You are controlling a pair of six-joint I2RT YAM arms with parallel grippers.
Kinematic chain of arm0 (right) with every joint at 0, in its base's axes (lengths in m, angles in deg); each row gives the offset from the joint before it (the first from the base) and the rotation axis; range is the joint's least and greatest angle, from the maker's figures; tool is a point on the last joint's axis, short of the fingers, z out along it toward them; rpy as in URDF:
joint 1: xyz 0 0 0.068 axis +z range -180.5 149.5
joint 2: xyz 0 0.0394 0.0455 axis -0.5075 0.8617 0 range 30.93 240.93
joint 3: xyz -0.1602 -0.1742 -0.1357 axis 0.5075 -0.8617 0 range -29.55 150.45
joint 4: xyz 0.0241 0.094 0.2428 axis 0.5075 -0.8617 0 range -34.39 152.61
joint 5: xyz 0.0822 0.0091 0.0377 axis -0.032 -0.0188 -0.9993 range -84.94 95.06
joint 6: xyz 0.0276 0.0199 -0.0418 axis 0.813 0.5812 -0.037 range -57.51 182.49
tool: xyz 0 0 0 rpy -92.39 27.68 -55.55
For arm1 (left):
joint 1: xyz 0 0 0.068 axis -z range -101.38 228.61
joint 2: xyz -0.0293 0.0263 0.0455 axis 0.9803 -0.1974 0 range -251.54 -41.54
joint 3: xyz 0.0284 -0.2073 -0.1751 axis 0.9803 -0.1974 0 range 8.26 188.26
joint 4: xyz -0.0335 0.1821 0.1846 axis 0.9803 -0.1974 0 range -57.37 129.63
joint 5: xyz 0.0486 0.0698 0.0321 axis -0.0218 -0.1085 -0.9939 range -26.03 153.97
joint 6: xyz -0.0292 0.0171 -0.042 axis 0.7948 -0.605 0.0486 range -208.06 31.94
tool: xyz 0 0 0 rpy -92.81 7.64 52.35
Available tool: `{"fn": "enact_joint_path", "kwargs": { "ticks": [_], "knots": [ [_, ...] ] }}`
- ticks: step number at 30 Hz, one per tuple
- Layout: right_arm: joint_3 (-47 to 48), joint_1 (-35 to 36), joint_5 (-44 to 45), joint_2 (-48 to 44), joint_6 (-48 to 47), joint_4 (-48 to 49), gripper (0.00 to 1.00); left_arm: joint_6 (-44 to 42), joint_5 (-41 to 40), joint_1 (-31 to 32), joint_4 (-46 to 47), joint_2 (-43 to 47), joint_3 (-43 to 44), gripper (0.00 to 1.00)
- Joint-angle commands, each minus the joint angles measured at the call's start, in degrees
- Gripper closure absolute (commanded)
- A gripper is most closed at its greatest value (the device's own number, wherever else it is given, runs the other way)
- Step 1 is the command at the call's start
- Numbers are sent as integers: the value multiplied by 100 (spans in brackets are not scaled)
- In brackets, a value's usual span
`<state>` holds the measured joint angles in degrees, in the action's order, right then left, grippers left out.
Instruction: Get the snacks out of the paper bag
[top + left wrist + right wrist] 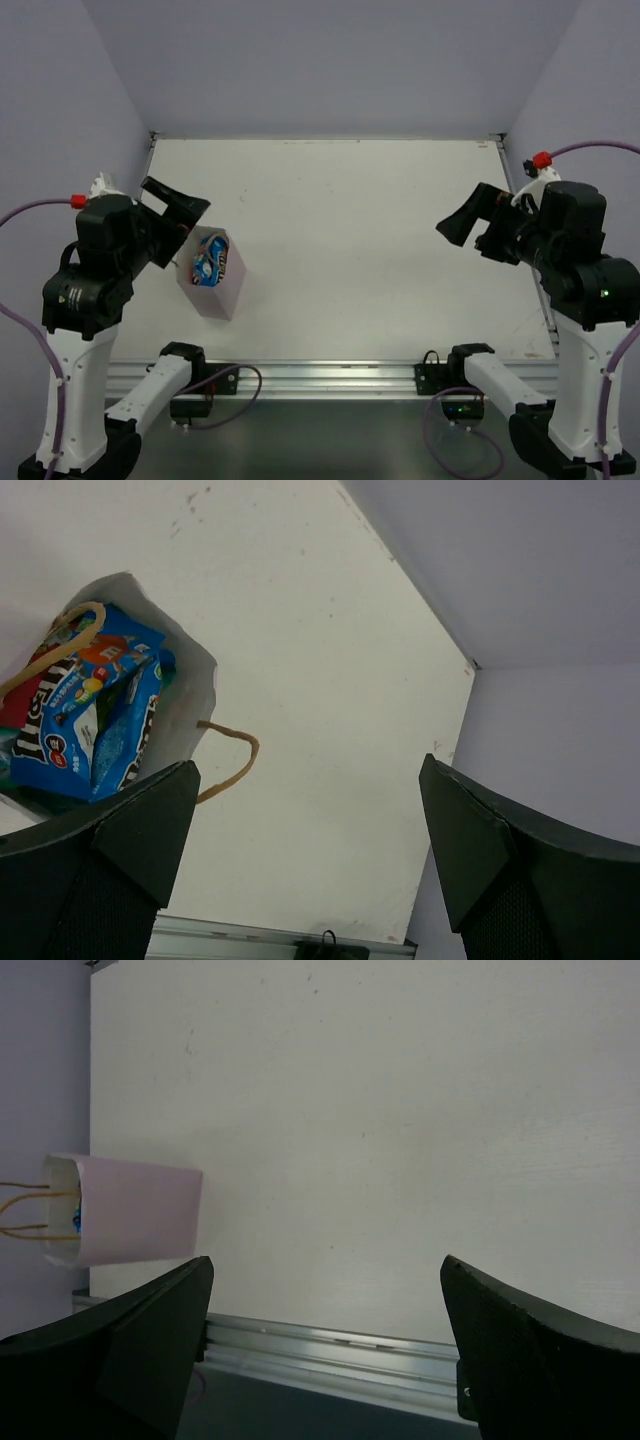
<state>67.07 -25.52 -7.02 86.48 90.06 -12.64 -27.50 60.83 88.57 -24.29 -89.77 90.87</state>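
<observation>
A green edge (168,664) sticks out a little beside the blue snack packets, so I should expect a green packet to be hidden deeper in the paper bag (213,278).
The pale pinkish-lilac paper bag (224,285) stands upright at the left of the table, its mouth open upward. Blue printed snack packets (213,260) fill its top. In the left wrist view the bag (195,695) sits at the left with blue packets (95,715) inside and a brown cord handle (232,760) hanging out. My left gripper (178,212) is open and empty, raised just above and left of the bag. My right gripper (468,218) is open and empty, raised far to the right. The right wrist view shows the bag (135,1225) at its left edge.
The white table (350,230) is enclosed by lilac walls at the back and both sides. An aluminium rail (330,378) runs along the near edge, with both arm bases and their cables bolted to it.
</observation>
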Motion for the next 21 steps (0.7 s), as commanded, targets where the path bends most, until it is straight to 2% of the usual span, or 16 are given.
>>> {"fn": "enact_joint_path", "kwargs": {
  "ticks": [1, 2, 4, 5, 8, 12, 16, 17, 18, 19, 20, 21],
  "knots": [
    [-125, 21, -129, -333, 29, -474, 1, -58, 112, 42, 176, 752, 325, 0],
    [-187, 39, -24, -421, 55, -474, 1, -322, 120, 42, 317, 779, 561, 0],
    [-458, 100, -154, -632, 38, -369, 1, -702, -167, 50, -232, 484, 1070, 0],
    [-547, 118, -137, -677, 72, -368, 1, -842, -239, 50, -809, 316, 1543, 0],
    [-811, 170, -146, -756, 38, -307, 1, -1396, -617, 42, -1158, 85, 1951, 0],
    [-548, 433, 20, -589, -41, -395, 1, -1774, -1189, 33, -1175, 235, 1532, 0],
    [-512, 619, 74, -432, -85, -360, 1, -1354, -1330, 42, -1097, 585, 556, 0],
    [-504, 645, 48, -405, -85, -351, 1, -1397, -1365, 42, -679, 752, 302, 0],
    [-486, 698, 47, -387, -94, -342, 1, -1615, -1496, 42, -492, 997, 239, 3],
    [-469, 724, 65, -343, -94, -342, 1, -1843, -1549, 59, -316, 1017, 256, 11],
    [-442, 751, 74, -326, -103, -351, 1, -2263, -1602, 59, -384, 947, 369, 31],
    [-407, 820, 100, -308, -120, -342, 1, -2407, -1759, 59, -584, 607, 518, 38]
  ]
}}
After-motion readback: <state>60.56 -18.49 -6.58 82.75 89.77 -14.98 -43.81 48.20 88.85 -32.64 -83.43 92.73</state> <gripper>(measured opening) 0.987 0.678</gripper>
